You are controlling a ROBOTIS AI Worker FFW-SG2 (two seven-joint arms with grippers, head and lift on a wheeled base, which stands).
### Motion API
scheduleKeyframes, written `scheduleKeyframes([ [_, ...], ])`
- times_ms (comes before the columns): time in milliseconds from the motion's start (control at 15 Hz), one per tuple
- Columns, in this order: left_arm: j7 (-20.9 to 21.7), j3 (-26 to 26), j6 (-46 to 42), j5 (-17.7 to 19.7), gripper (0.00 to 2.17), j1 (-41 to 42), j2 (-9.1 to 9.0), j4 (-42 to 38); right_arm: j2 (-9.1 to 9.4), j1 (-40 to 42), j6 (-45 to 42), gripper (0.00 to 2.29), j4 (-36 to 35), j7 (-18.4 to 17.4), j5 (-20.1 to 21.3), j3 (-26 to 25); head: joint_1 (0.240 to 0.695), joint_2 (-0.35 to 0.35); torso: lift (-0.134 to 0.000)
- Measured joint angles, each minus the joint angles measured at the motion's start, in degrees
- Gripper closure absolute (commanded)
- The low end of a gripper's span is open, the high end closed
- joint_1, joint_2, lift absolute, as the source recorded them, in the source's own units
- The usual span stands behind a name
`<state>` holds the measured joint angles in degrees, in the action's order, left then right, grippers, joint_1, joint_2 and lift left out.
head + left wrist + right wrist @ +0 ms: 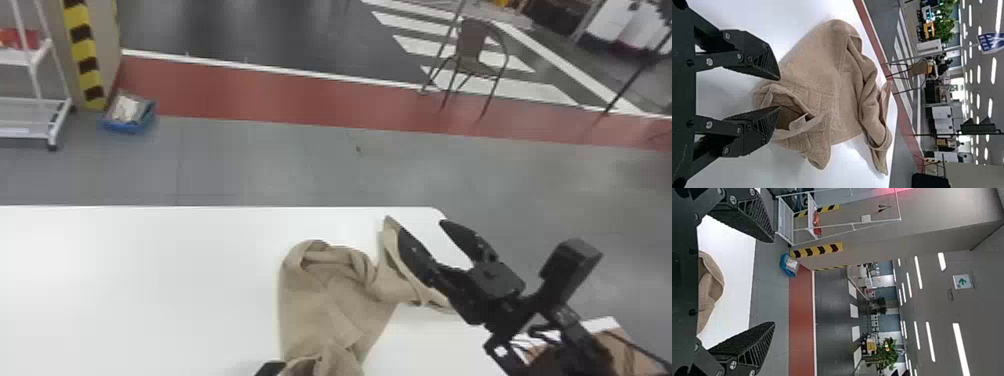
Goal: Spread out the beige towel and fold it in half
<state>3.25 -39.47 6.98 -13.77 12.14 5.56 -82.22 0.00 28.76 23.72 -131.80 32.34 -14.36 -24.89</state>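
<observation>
The beige towel's near end (327, 352) should open up when I pull the towel's corner. The towel's trailing part should stay twisted, because folds pinch into a narrow neck (379, 282).
The beige towel (320, 305) lies crumpled on the white table, its folds bunched toward the far side and one part trailing right. My right gripper (421, 226) is over the table's right end, fingers apart, one finger against or just above the towel's right part. At the bottom edge, my left gripper (270, 369) is beside the towel's near end. In the left wrist view, the left gripper (779, 93) has its fingers parted around a raised loop of the towel (813, 82). The right wrist view has the right gripper (773, 282) wide open, with some towel (709, 286) behind its fingers.
The white table (140, 280) stretches left from the towel; its far right corner is near my right gripper. Beyond on the floor stand a chair (470, 50), a blue bin (129, 114) and a white rack (35, 100). A brown surface lies beneath the right arm.
</observation>
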Motion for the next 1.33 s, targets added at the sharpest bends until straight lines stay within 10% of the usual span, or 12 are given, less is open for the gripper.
scheduleKeyframes([
  [333,-0.1,-1.0,4.3,-0.2,0.95,0.3,0.59,-2.2,0.0,-0.7,0.0,0.15,0.5,-0.5,0.2,0.3,0.695,-0.35,0.0],
  [533,-0.7,-1.2,5.1,-0.2,0.45,0.5,0.63,-2.5,0.0,-0.7,0.0,0.15,0.7,-0.5,0.2,0.5,0.695,-0.35,0.0],
  [1333,-0.8,-2.7,5.4,-2.2,0.6,1.9,0.77,-3.2,0.0,1.1,-1.0,0.15,0.4,0.2,-1.1,0.5,0.695,-0.35,0.0],
])
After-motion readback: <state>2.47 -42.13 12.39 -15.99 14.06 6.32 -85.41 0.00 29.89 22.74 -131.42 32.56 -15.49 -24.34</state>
